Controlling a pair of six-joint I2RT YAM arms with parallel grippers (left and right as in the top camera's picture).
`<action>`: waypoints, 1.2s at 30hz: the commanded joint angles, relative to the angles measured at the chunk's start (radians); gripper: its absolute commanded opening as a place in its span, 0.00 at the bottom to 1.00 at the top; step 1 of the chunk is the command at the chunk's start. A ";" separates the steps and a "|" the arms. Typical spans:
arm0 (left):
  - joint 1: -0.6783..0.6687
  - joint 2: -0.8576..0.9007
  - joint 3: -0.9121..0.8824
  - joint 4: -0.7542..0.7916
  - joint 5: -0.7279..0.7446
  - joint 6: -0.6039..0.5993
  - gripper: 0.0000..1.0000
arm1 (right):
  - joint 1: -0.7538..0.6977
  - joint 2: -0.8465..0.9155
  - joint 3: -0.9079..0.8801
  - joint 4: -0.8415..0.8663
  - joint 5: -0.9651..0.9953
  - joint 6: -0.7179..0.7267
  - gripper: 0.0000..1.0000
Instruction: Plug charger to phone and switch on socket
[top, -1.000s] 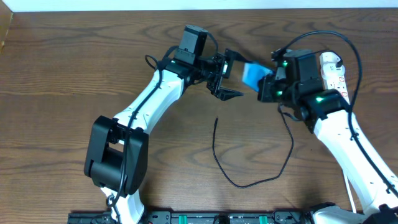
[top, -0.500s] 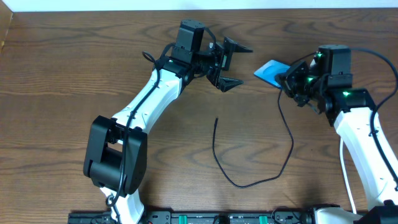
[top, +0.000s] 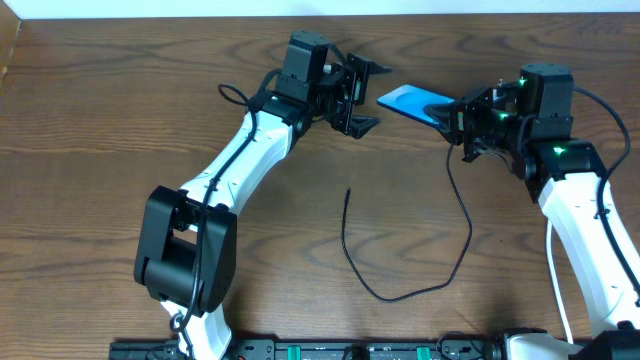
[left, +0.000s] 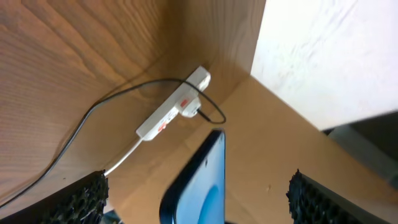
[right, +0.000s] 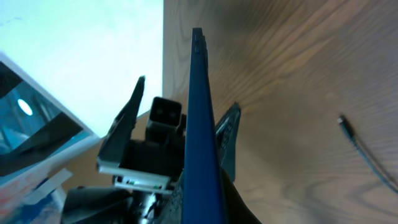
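My right gripper covers the phone end that the charger plug must meet, so next my left gripper takes the phone's loose end and draws the phone clear.
My right gripper is shut on one end of the blue-screened phone and holds it in the air, pointing left. My left gripper is open and faces the phone's free end. In the left wrist view the phone lies between the open fingers without touching them. In the right wrist view it shows edge-on in my jaws. The black charger cable curves over the table, its plug end lying free. The white power strip shows in the left wrist view; overhead my right arm hides it.
The charger's plug end also shows in the right wrist view on the wood. The strip's white cord runs off toward the lower left. A pale wall borders the table's far edge.
My right gripper first drew the phone to the right, then swung its free end up and left toward the left gripper. My left gripper stayed open and turned toward it.
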 joint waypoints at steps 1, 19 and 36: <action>-0.006 -0.029 0.006 0.002 -0.075 -0.068 0.91 | 0.011 -0.002 0.015 0.011 -0.059 0.078 0.01; -0.063 -0.029 0.006 0.018 -0.083 -0.133 0.84 | 0.061 -0.002 0.015 0.030 -0.043 0.210 0.01; -0.076 -0.029 0.006 0.017 -0.083 -0.133 0.57 | 0.076 -0.002 0.015 0.029 -0.043 0.307 0.02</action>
